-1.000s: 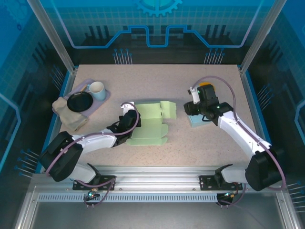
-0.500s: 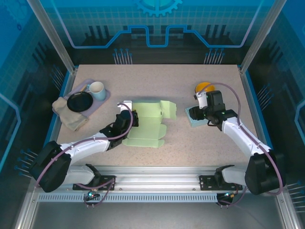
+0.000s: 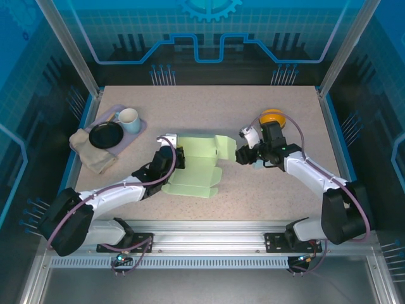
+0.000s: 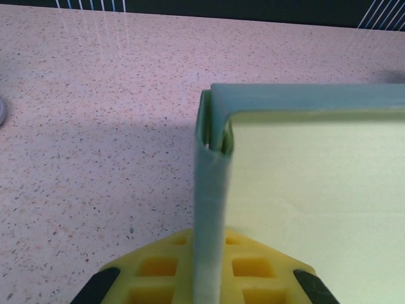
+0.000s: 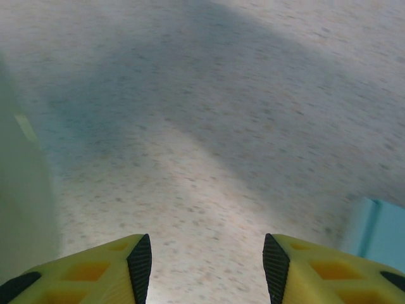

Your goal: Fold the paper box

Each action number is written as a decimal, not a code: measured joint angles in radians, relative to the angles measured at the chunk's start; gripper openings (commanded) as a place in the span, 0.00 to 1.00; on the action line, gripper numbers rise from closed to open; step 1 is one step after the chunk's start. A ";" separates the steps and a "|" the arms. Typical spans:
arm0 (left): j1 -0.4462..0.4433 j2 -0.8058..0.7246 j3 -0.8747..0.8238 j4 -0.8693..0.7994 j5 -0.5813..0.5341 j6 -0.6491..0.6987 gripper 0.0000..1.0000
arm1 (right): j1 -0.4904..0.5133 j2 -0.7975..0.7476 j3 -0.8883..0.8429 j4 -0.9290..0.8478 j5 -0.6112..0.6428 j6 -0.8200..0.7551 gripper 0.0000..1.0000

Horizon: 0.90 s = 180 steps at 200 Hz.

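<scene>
My right gripper should fold up the flap [image 3: 226,148] beside it and pinch the box's back corner [image 3: 216,139], because the flap spreads open from the paper box's right side.
The pale green paper box [image 3: 201,170] lies half folded at the middle of the table, its back wall and left wall standing up. My left gripper [image 3: 179,158] is shut on the left wall near the back left corner. In the left wrist view this wall [image 4: 211,202] runs upright between the yellow fingers [image 4: 158,272] of my left gripper [image 4: 209,259]. My right gripper [image 3: 242,155] hovers just right of the box's right flap [image 3: 225,145], open and holding nothing. In the right wrist view my right gripper [image 5: 207,256] is over bare table, the green box edge [image 5: 22,202] at the left.
A lilac tray [image 3: 134,133] at the far left carries a black plate [image 3: 105,135] and a pale blue mug [image 3: 129,119], with a beige cloth [image 3: 92,155] beside it. An orange object [image 3: 273,116] lies behind my right arm. A light blue block [image 5: 383,234] sits right of my right gripper.
My right gripper has swung left from the light blue block to the box's right flap. My left gripper moved slightly up with the box wall, then held still.
</scene>
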 measured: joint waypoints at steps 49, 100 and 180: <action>0.000 0.004 0.002 -0.003 0.002 -0.001 0.00 | 0.038 -0.033 0.000 0.031 -0.165 -0.028 0.52; 0.000 0.017 0.002 -0.003 0.008 -0.004 0.00 | 0.072 -0.052 0.000 0.033 -0.241 -0.043 0.52; 0.006 0.021 0.003 0.000 0.028 -0.010 0.00 | 0.170 0.040 0.068 0.066 -0.182 0.005 0.51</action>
